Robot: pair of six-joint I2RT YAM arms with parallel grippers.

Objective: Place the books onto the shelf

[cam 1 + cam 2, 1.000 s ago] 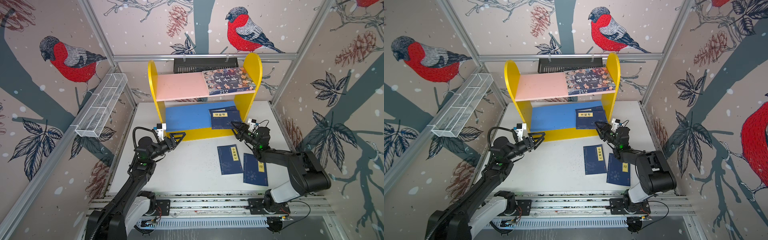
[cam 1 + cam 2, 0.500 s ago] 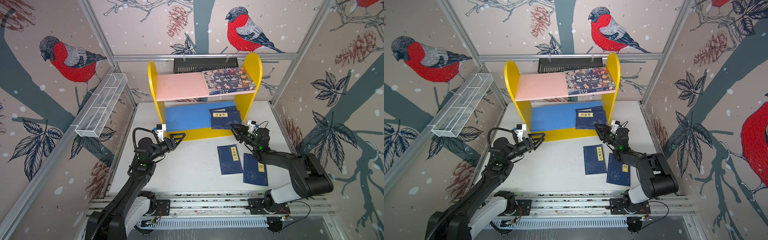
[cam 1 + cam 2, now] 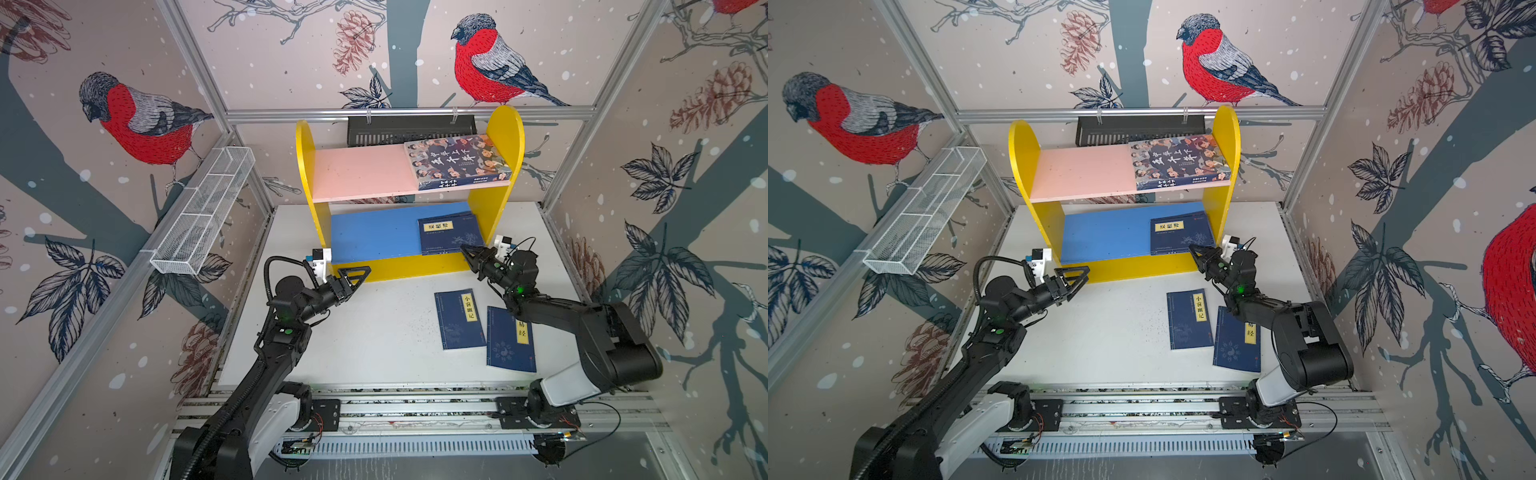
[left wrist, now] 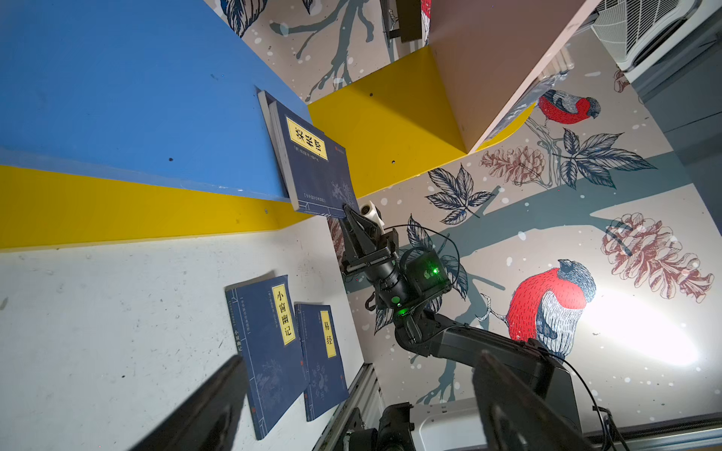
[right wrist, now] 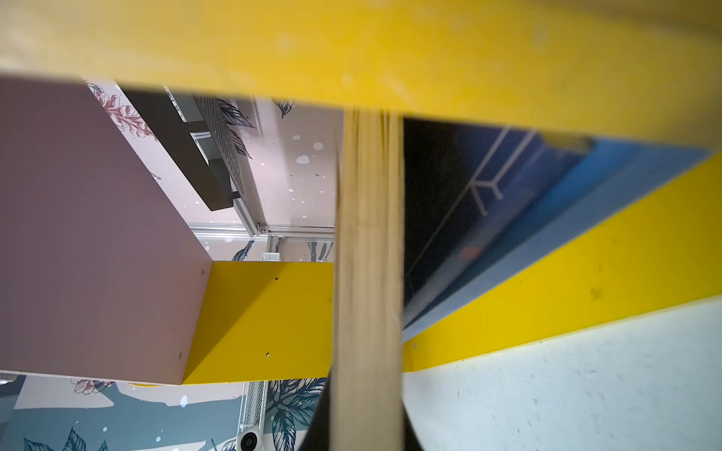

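The upper navy book's front edge [image 3: 440, 252] sticks out past the blue board, so the robot's right gripper should open, move back and gently push the book's front corner [image 3: 481, 242] inward.
The shelf [image 3: 505, 137] stands at the back, with a pink upper board [image 3: 357, 172] and a blue lower board [image 3: 374, 232]. A thick colourful book [image 3: 457, 160] lies flat on the pink board's right end. Two stacked navy books [image 3: 451, 232] lie on the blue board's right end. My right gripper [image 3: 467, 251] is shut on their front corner; the right wrist view shows page edges [image 5: 369, 254] between its jaws. Two more navy books [image 3: 459, 318] [image 3: 511, 338] lie on the white table. My left gripper [image 3: 355, 276] hovers open and empty before the shelf's left front.
A white wire basket [image 3: 203, 216] hangs on the left wall. A black slotted tray [image 3: 411, 129] hangs behind the shelf. The arms' rail [image 3: 415, 411] runs along the table's front edge. The right arm passes over the right-hand table book.
My right gripper's jaws have closed onto the front corner of the navy books on the blue board. The left arm has not moved.
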